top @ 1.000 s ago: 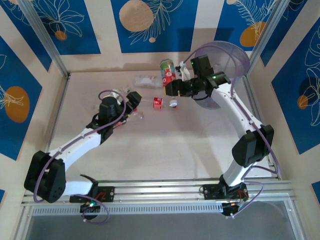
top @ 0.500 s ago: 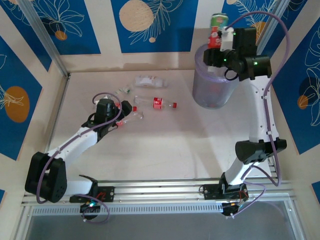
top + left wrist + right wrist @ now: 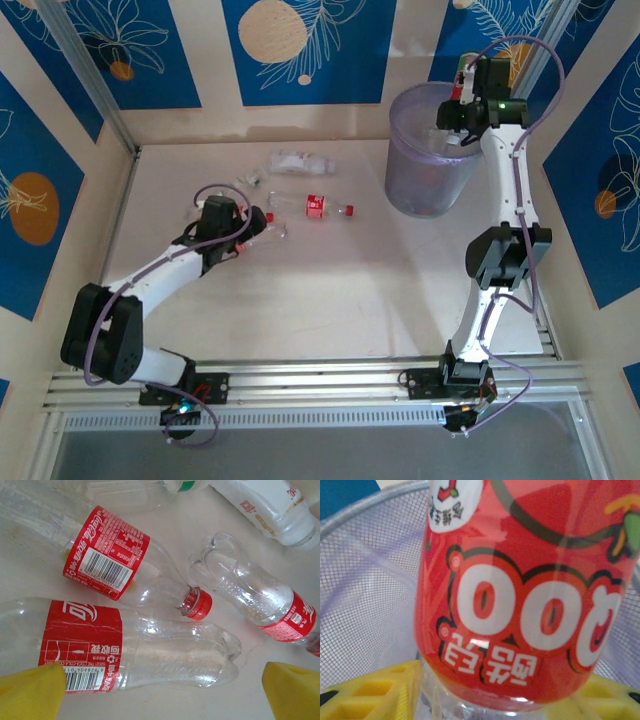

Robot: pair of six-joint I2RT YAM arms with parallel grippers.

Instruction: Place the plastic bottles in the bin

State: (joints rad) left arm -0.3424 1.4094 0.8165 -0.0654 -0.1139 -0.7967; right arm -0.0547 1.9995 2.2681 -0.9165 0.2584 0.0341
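The bin (image 3: 428,165) is out of reach for my left gripper, so that gripper should offer the red-labelled clear bottle by its base (image 3: 220,654) to my right gripper.
My right gripper (image 3: 462,112) hangs over the mouth of the pale-purple bin (image 3: 405,170). It is shut on the bottle with the multicoloured red label (image 3: 520,595), whose clear end sits between the yellow fingers (image 3: 375,690); the bin's wall (image 3: 365,580) shows behind it. My left gripper (image 3: 247,222) is low over the table and open. A red-labelled clear bottle (image 3: 150,650) lies just ahead of its yellow fingertips (image 3: 30,692), untouched. A second red-labelled bottle (image 3: 115,560) with a red cap, a third one (image 3: 255,595) and a whitish-labelled bottle (image 3: 270,505) lie beyond.
Another red-labelled bottle (image 3: 315,205) lies mid-table and the whitish one (image 3: 297,160) sits near the back wall. The bin stands at the back right corner, next to a metal frame post (image 3: 530,60). Bare table (image 3: 350,290) stretches in front of the arms.
The right arm swung the multicoloured bottle right and now holds it over the bin's opening. The left gripper stayed by the bottles, shifting slightly.
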